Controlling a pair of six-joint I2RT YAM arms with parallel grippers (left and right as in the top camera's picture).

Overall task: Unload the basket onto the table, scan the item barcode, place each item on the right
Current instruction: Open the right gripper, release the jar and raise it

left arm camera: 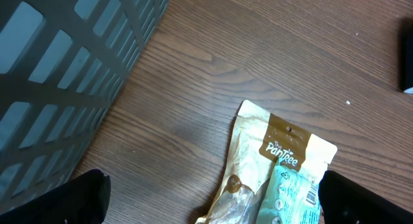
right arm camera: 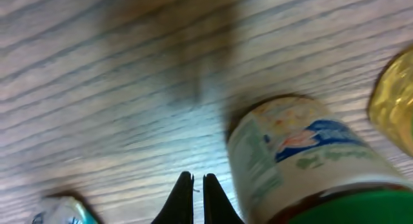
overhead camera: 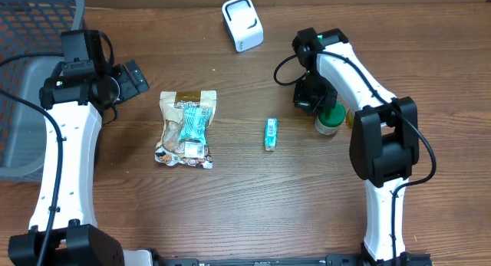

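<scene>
The small teal pack (overhead camera: 271, 134) is standing on its narrow edge. My closed right gripper should move left from the jar and push the pack's right side (overhead camera: 276, 134) to tip the pack flat.
A brown and white snack bag (overhead camera: 186, 128) with a teal packet (overhead camera: 193, 122) lying on it rests left of centre. A small teal pack (overhead camera: 271, 133) lies in the middle. The white barcode scanner (overhead camera: 242, 23) stands at the back. A jar with a green lid (overhead camera: 331, 118) stands to the right. My right gripper (overhead camera: 313, 97) is just beside the jar (right arm camera: 303, 159), shut (right arm camera: 198, 185) with nothing between its fingers. My left gripper (overhead camera: 134, 76) is open above the table, up and left of the bag (left arm camera: 277, 166), empty (left arm camera: 219, 204).
A grey mesh basket (overhead camera: 31, 67) fills the far left, close to my left arm, and shows in the left wrist view (left arm camera: 58, 75). A yellow object (right arm camera: 393, 101) sits right of the jar. The small teal pack's end (right arm camera: 61, 211) shows low left in the right wrist view.
</scene>
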